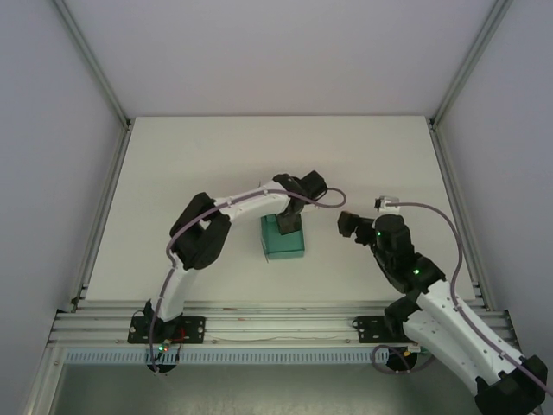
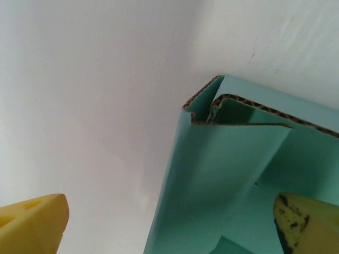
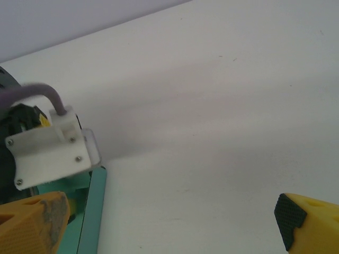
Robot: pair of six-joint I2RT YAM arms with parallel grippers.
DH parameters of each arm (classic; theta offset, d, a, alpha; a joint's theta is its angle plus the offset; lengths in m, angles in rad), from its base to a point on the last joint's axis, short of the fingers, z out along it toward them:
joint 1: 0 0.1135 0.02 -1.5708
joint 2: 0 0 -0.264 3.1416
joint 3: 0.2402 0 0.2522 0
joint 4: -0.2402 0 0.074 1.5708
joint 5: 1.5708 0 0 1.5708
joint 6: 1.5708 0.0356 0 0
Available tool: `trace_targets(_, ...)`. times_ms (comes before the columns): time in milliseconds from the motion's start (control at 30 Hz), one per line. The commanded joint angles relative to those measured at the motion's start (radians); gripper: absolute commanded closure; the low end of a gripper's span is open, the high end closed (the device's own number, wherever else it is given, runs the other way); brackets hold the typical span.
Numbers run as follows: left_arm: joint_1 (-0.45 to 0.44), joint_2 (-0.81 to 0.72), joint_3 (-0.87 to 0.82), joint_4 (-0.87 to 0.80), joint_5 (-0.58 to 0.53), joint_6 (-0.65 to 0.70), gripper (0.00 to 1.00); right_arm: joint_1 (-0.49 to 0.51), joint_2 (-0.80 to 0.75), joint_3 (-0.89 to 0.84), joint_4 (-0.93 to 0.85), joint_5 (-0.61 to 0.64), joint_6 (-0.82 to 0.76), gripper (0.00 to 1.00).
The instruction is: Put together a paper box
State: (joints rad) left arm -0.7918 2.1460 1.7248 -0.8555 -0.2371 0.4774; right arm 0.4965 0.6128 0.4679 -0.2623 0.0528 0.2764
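Next, I move my left gripper back, since it straddles the box's folded side (image 2: 220,153) and blocks my right gripper's path, before my right gripper turns the box.
The paper box (image 1: 285,246) is a small teal-green open tray standing on the white table (image 1: 190,173), mid-table. My left gripper (image 1: 288,223) hangs over the box's far edge. In the left wrist view this gripper (image 2: 169,217) is open and straddles a folded double wall of the box (image 2: 222,159): one yellow finger (image 2: 32,225) is outside and well clear, the other inside the tray. My right gripper (image 1: 347,226) hovers a little to the right of the box; it is open (image 3: 169,222) above bare table, with the box's side wall (image 3: 92,211) by its left finger.
The left arm's white camera bracket (image 3: 50,151) and purple cable (image 3: 37,92) sit close to my right gripper's left finger. Aluminium rails (image 1: 104,225) run along the table's sides, and a frame rail (image 1: 276,324) runs along the near edge. White walls enclose the table.
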Motion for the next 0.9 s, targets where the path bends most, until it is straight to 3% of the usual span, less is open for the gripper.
trace_targets(0,0.008,-0.091,-0.009,-0.005,0.061,0.017,0.0,-0.003,-0.035,0.023,-0.072,0.003,-0.028,0.0)
trace_targets(233,0.025,-0.188,-0.015,0.056,0.09,-0.018,0.0,-0.003,-0.028,0.029,-0.054,-0.055,-0.105,0.0)
trace_targets(367,0.057,-0.291,-0.051,0.159,0.045,-0.144,0.0,-0.005,0.08,0.069,0.037,-0.114,-0.224,0.0)
trace_targets(500,0.113,-0.438,-0.092,0.233,0.064,-0.402,0.0,-0.008,0.349,0.198,0.074,-0.261,-0.386,0.0)
trace_targets(600,0.177,-0.581,-0.227,0.319,0.088,-0.569,0.0,-0.015,0.586,0.356,0.041,-0.394,-0.585,0.0)
trace_targets(700,0.258,-0.727,-0.428,0.414,0.159,-0.689,0.0,-0.014,0.821,0.561,-0.128,-0.57,-0.879,0.04)
trace_targets(867,0.364,-0.9,-0.74,0.492,0.202,-0.816,0.0,-0.014,1.168,0.92,-0.441,-0.621,-1.174,0.13)
